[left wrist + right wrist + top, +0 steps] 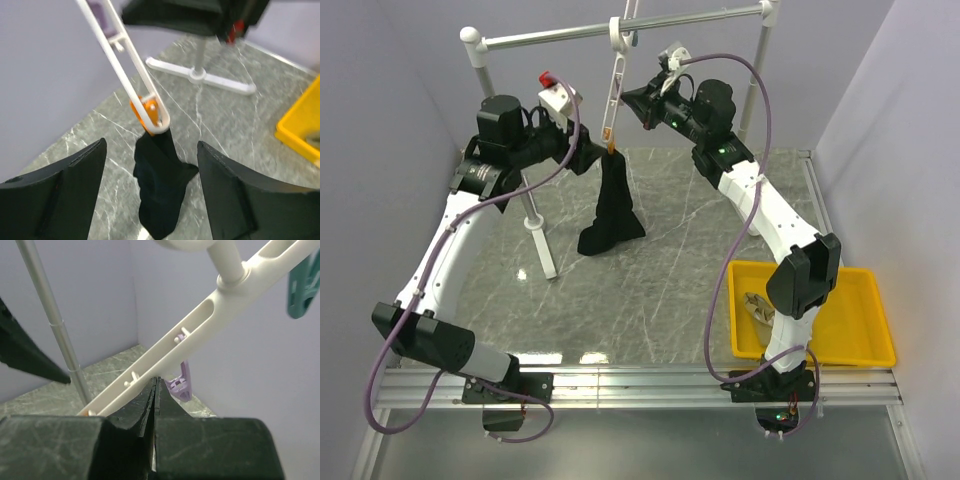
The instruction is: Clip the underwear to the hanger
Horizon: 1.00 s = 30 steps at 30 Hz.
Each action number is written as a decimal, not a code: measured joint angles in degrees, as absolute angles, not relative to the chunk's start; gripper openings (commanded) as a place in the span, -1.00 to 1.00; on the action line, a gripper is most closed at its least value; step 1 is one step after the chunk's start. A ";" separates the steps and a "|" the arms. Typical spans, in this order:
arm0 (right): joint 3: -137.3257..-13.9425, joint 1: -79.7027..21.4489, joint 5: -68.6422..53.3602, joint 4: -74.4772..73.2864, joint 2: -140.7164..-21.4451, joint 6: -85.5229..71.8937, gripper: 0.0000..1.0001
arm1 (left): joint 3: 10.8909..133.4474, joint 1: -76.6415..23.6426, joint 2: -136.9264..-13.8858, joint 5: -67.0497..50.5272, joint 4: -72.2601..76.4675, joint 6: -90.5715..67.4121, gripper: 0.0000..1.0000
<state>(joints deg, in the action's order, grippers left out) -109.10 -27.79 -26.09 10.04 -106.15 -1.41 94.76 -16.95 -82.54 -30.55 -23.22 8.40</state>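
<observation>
My left gripper should keep the hanger's low end (158,123) still first. My right gripper is closed beside the dangling hanger's purple clip (182,385) and should open there only after that.
The white hanger (616,80) hangs by its hook from the rail and tilts steeply down to the left. An orange clip (610,135) at its low end holds the black underwear (612,205), whose bottom hangs free above the table. My left gripper (592,158) is open and empty just left of the clip. In the left wrist view the clip (142,107), the hanger (120,55) and the underwear (160,185) lie beyond the gap of the left gripper (151,147). My right gripper (638,103) is shut; in its wrist view the tips of the right gripper (155,382) sit at the lower edge of the hanger (200,325).
The white rail frame (620,28) spans the back, with a post (530,200) and a foot (200,75) on the marble table. A yellow tray (860,340) at the front right holds a beige garment (757,308). A purple clip (181,382) hangs from the hanger, and a teal clip (300,285) shows beside its hook.
</observation>
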 measured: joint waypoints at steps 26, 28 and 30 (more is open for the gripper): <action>-108.53 -27.99 -27.53 9.63 -106.15 -0.89 -0.25 | 110.30 -21.89 -96.23 -15.00 -24.29 1.89 -0.30; -108.53 -27.83 -27.88 9.23 -106.15 1.34 -0.05 | 110.39 -21.85 -96.23 -14.98 -24.77 1.85 -0.43; -108.53 -27.64 -28.36 8.27 -106.04 4.54 -0.01 | 110.39 -21.69 -96.23 -15.18 -25.02 1.96 -0.52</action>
